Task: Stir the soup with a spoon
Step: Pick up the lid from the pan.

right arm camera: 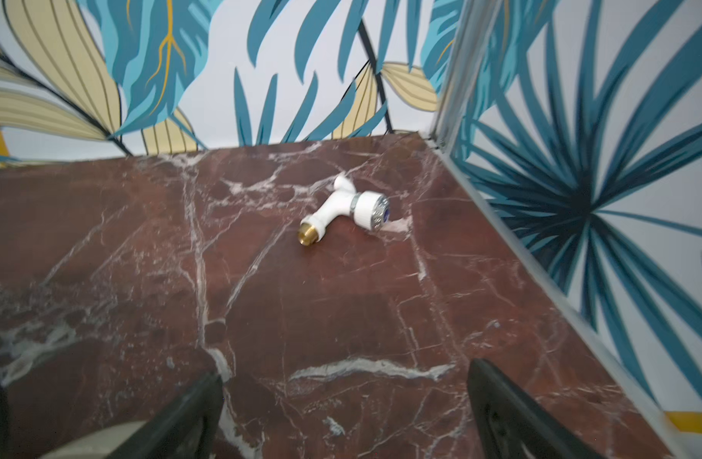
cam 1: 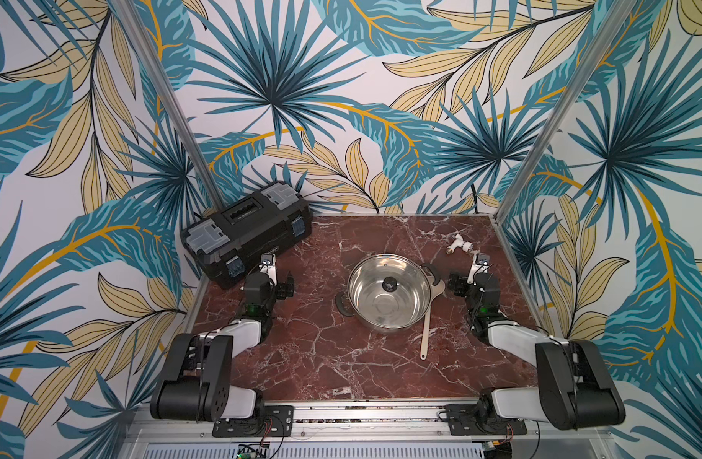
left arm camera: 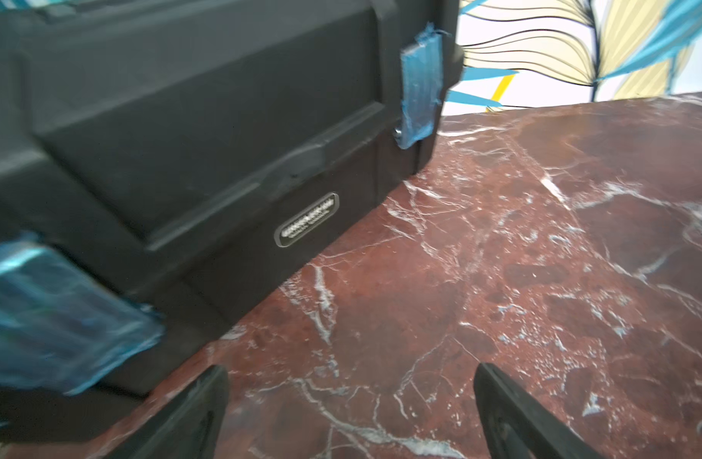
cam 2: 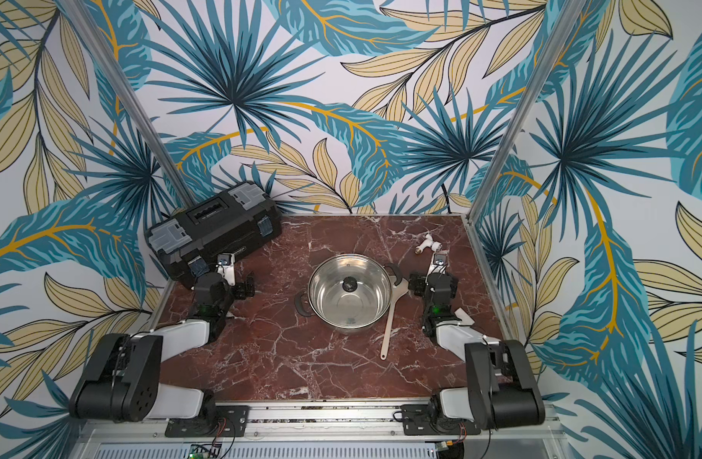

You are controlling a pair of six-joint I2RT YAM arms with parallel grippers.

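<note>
My open left gripper should keep moving toward the lid's black knob until its fingers close around the knob, as the glass lid is covering the steel pot.
The steel pot stands mid-table, a clear glass lid with a black knob resting on it; no soup shows. The cream spoon lies on the table against the pot's right side, bowl toward the back, handle toward the front. My left gripper hovers left of the pot, open and empty. My right gripper is just right of the spoon's bowl, also open with nothing between its fingers. Both wrist views show only bare marble between the jaws.
A black toolbox with blue latches sits at the back left, close to my left gripper. A small white pipe fitting lies at the back right. Patterned walls and metal posts border the table.
</note>
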